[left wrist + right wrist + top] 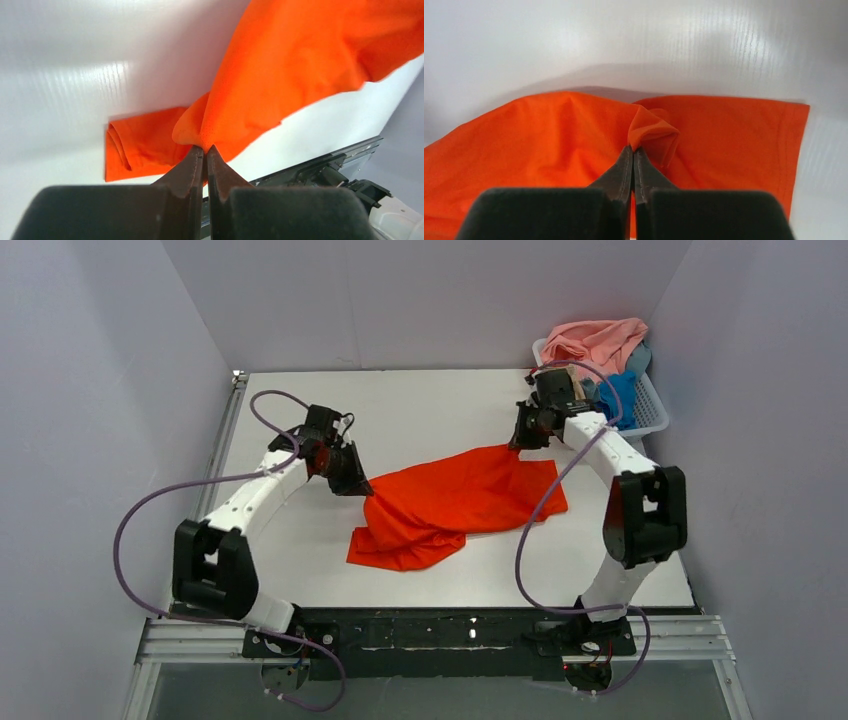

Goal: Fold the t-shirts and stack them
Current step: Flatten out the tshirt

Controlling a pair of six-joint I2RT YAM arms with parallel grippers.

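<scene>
I should pull the orange-red t-shirt's held corner toward the far wall [490, 408] with my right gripper, flattening the t-shirt's body, now bunched over its sleeves [415, 535], before folding.
The orange-red t-shirt [455, 505] lies crumpled across the middle of the white table, stretched between both arms. My left gripper [358, 485] is shut on a bunched edge at the shirt's left end; the left wrist view shows cloth [280, 65] pinched at the gripper's tips [204, 149] and lifted above the table. My right gripper [516, 445] is shut on the shirt's far right corner; the right wrist view shows a fold of cloth [651, 127] caught at the tips [632, 149]. Salmon pink [595, 340] and blue [620, 390] shirts sit in the basket. The tan-beige shirt is barely visible.
A white slatted basket [652, 410] stands at the far right corner of the table [420, 410], just behind my right arm. White walls enclose the table on three sides. A metal rail [440, 635] runs along the near edge.
</scene>
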